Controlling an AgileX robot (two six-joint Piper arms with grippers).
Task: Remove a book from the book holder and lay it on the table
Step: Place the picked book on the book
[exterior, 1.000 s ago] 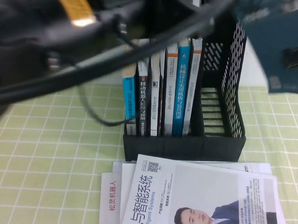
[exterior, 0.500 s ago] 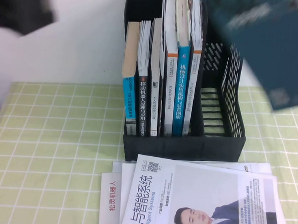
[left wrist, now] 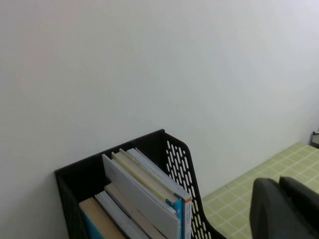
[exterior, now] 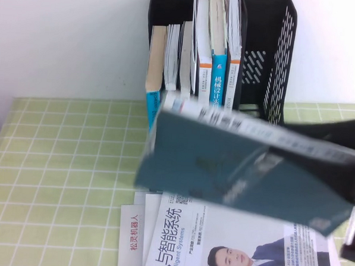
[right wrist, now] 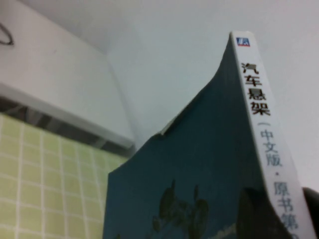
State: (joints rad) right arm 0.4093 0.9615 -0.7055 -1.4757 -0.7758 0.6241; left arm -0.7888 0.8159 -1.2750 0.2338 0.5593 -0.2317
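My right gripper has the dark teal book [exterior: 238, 167] hanging by its spine, clear of the book holder and above the magazine [exterior: 243, 246]. It should now go down until the book rests on the magazine.
The book [exterior: 241, 172], dark teal with a pale spine, hangs tilted and on edge, spine up, in the air in front of the book holder [exterior: 277, 55], above the magazine. My right gripper [exterior: 352, 222] is at the right edge of the high view, shut on the book's right end. In the right wrist view its fingers [right wrist: 251, 211] pinch the book [right wrist: 199, 164] at the spine. My left gripper [left wrist: 285, 209] does not show in the high view. In its wrist view its fingers lie together, raised beside the top of the book holder [left wrist: 174, 154]. The table [exterior: 63, 157] has a green grid cloth.
Several upright books [exterior: 199, 56] fill the holder's left slots; its right slot stands free. A white magazine [exterior: 237, 243] with a man in a blue suit lies on other papers [exterior: 130, 238] at the table's front. A white wall rises behind.
The left arm has left the high view. The right gripper has brought the book from the upper right down and leftward, in front of the holder, turning it flatter.
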